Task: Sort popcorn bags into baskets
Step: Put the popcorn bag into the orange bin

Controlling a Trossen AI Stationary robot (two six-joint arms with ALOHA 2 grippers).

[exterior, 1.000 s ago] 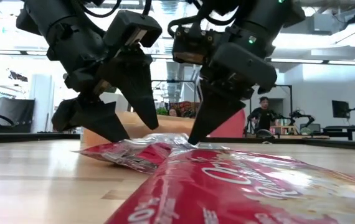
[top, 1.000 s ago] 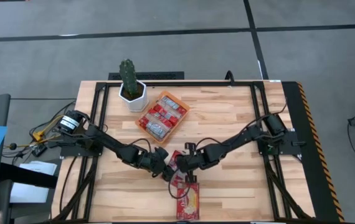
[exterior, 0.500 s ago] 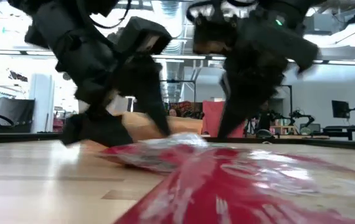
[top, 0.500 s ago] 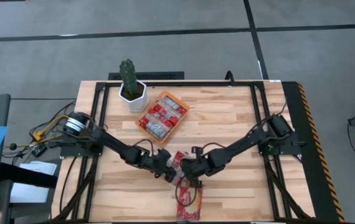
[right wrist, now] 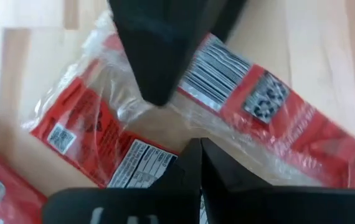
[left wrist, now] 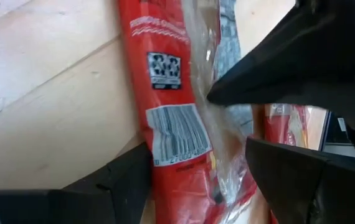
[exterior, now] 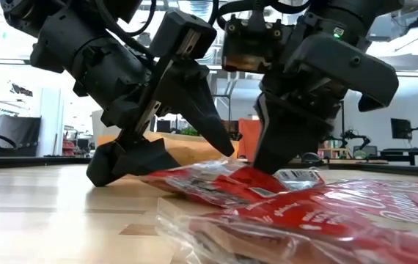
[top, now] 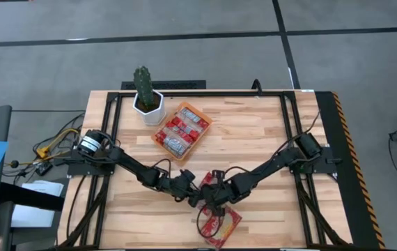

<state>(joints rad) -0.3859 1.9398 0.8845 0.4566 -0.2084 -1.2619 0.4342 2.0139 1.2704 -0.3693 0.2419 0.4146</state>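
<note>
The fingers of the robot's right gripper are pressing on the barcode bag's wrap [right wrist: 182,127], so the right gripper should move away while the left gripper takes the bag by its barcode edge [left wrist: 179,134].
Two red popcorn bags in clear crinkled wrap lie on the wooden table near its front edge. One [top: 221,222] lies slanted; the other [left wrist: 171,124], barcode side up, lies under both grippers. My left gripper [left wrist: 196,155] is open, one finger low on each side of this bag [exterior: 209,176]. My right gripper [right wrist: 196,146] is shut, its tips down on the clear middle of the same bag. The orange basket [top: 205,125] holds several more bags at the table's middle back. My left gripper straddles the barcode bag, coming in slanting from the table's left; I cannot tell whether its fingers [exterior: 209,125] touch the wrap. My right gripper sets its shut fingertips [exterior: 268,158] on the clear middle [right wrist: 165,127] of the barcode bag, from above and slightly slanted. Whether film is pinched between them does not show. The bags lie flat on the table.
A white pot with a green cactus [top: 146,97] stands at the back left, beside the basket. The table's front edge [top: 205,245] runs close to the slanted bag. Bare wood lies to the left and right of the grippers.
Both grippers have moved toward the table's near edge; my left one has also sunk and tipped closer to level. The bags have slid along with them, and the front bag has turned from lying straight toward the near edge to lying slanted.
</note>
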